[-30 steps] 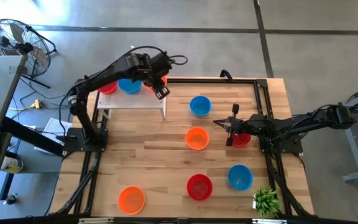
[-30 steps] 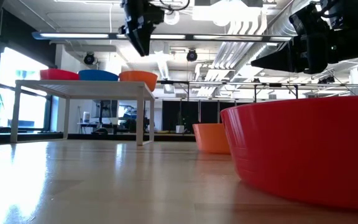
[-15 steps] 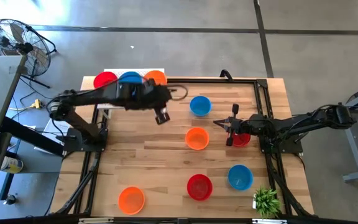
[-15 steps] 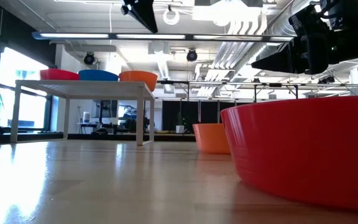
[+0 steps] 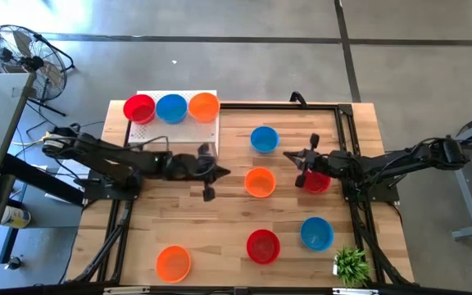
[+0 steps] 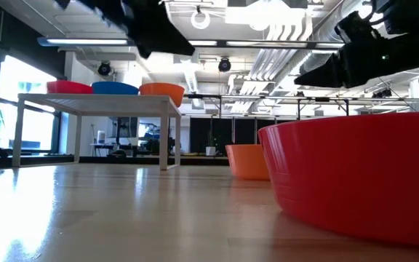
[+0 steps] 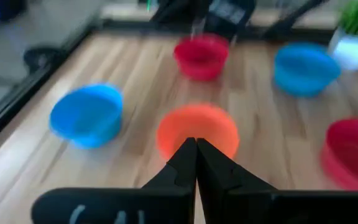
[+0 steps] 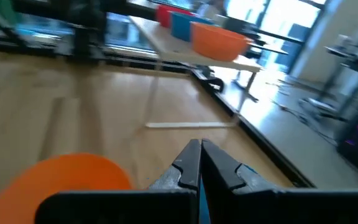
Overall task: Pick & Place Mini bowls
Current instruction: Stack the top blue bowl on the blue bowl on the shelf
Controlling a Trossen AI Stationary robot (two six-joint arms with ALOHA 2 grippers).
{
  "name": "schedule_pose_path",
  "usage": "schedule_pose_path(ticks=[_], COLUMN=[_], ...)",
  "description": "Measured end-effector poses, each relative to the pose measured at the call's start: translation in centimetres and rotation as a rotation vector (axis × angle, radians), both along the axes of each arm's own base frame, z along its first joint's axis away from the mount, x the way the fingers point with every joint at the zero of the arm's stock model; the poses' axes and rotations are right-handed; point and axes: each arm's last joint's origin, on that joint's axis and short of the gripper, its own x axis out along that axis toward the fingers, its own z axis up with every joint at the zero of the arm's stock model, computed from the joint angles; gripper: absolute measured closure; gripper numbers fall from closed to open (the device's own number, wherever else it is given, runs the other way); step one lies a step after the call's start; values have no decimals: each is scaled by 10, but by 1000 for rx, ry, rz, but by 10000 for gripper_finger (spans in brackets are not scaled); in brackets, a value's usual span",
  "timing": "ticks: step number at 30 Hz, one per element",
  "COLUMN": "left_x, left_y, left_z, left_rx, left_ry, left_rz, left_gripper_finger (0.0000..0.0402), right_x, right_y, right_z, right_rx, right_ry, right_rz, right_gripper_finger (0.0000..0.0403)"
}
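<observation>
The far blue bowl [image 5: 264, 138] is too far for my left gripper to reach easily, so next my right gripper moves it to the open wood [image 5: 224, 199] near my left gripper first.
Three mini bowls, red [image 5: 140, 107], blue [image 5: 171, 107] and orange [image 5: 204, 106], sit in a row on the white stand [image 5: 179, 129] at the far left. Several more stand on the table: blue [image 5: 264, 138], orange [image 5: 260, 182], red [image 5: 318, 183], blue [image 5: 316, 233], red [image 5: 262, 246] and orange [image 5: 173, 262]. My left gripper [image 5: 224, 172] is shut and empty. It hovers nearly level in front of the stand, pointing at the middle orange bowl [image 7: 197, 129]. My right gripper [image 5: 288, 155] is shut and empty, and hangs beside the red bowl at right.
A small potted plant [image 5: 351, 265] stands at the near right corner. A black frame [image 5: 347, 123] runs along the table's edges. Bare wood lies between the stand and the near orange bowl. A fan [image 5: 23, 53] stands on the floor beyond the far left corner.
My left gripper has left the stand, swinging down and toward the near edge to the table's middle left. It has tipped from pointing down to nearly level and has shut. The orange bowl stays on the stand. My right gripper has rolled slightly in place.
</observation>
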Motion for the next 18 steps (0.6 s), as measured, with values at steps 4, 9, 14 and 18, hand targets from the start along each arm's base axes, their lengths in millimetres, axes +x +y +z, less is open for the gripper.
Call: schedule_pose_path(ticks=[4,9,14,18], left_x=[-18,-41,-58,-68], left_y=[-4,1,6,10], left_z=[-35,-65,-82,-94], left_rx=[-24,-58,-39,-11], left_ry=[-123,-236,-289,-277], left_rz=[-22,19,101,193], left_gripper_finger=[401,401,401,401], right_x=[-2,5,15,23], right_y=[-2,-6,-19,-38], right_z=[-1,9,34,48], right_rx=[28,124,258,393], right_ry=[3,80,167,196], right_rz=[-99,-192,-326,-440], right_gripper_finger=[402,396,355,312])
